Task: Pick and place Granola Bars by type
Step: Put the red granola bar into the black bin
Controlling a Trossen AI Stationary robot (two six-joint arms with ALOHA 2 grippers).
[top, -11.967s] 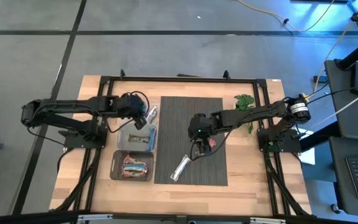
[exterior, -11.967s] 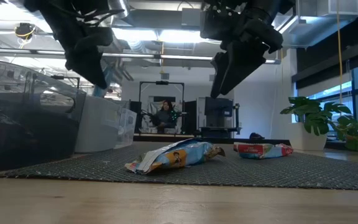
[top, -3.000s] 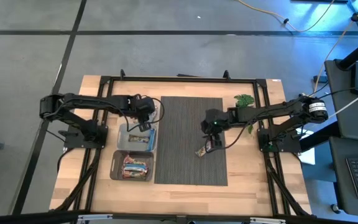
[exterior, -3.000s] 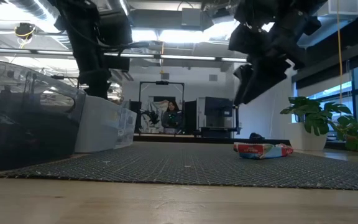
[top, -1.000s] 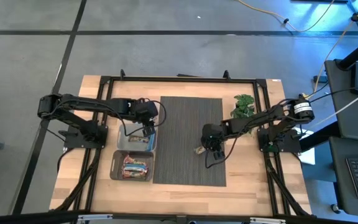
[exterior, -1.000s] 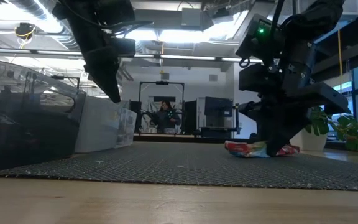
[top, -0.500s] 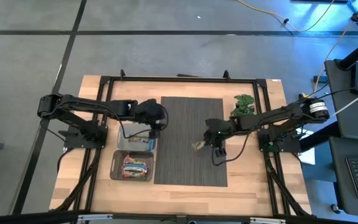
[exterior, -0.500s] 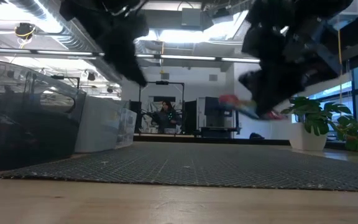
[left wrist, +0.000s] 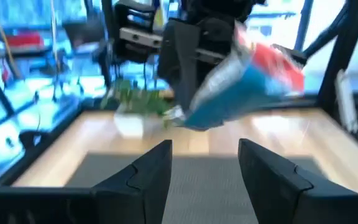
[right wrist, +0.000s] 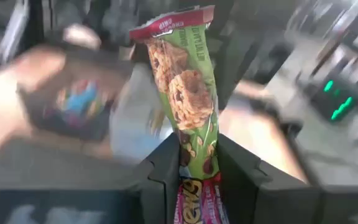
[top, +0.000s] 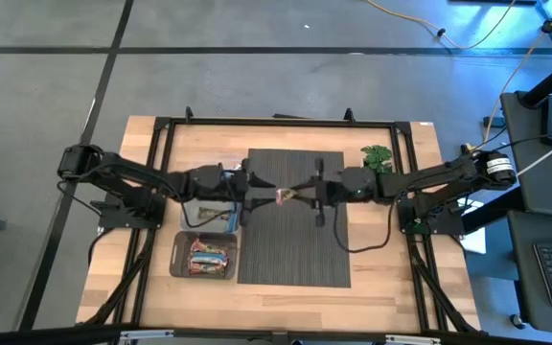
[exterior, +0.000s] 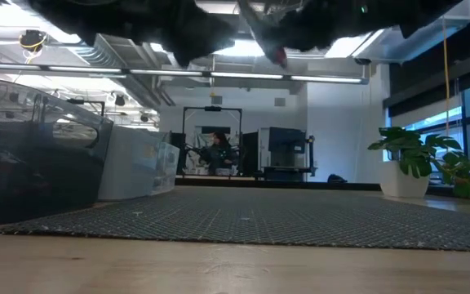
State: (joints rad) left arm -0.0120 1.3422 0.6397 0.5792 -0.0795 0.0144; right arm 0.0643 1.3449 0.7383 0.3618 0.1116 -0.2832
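I should use my right gripper to line up the granola bar's loose end (left wrist: 275, 68) with my left gripper's open fingers (left wrist: 204, 168) before the handover, because it slants above them.
One granola bar (top: 284, 195) hangs in the air over the dark mat (top: 293, 240), between my two grippers. Its wrapper looks green and red with cookie pictures in the right wrist view (right wrist: 188, 81), and blue and red in the left wrist view (left wrist: 244, 81). My right gripper (top: 300, 193) reaches in from the table's right and is shut on the bar. Opposite it, my left gripper (top: 260, 188) points right with its fingers (left wrist: 148, 174) open, a little short of the bar and not touching it. Both arms are high above the table in the low view, where a red tip of the bar (exterior: 280, 55) shows. My right gripper pinches one end of the bar (right wrist: 194, 171) between its two fingers. The fingers lie level, coming from the table's right, along the bar. The rest of the bar sticks out past the fingertips toward my left gripper, lifted clear of the mat.
Two clear bins stand left of the mat: the farther one (top: 211, 213) under my left arm, the nearer one (top: 204, 257) holding several bars. A green plant in a white pot stands by the mat's far right corner. A black frame (top: 276, 122) rims the table.
My right gripper has lifted the bar off the mat's right part and carried it up and toward the table's left, turning level. My left gripper has gone from above the farther bin toward the right, up over the mat, and now faces the bar.
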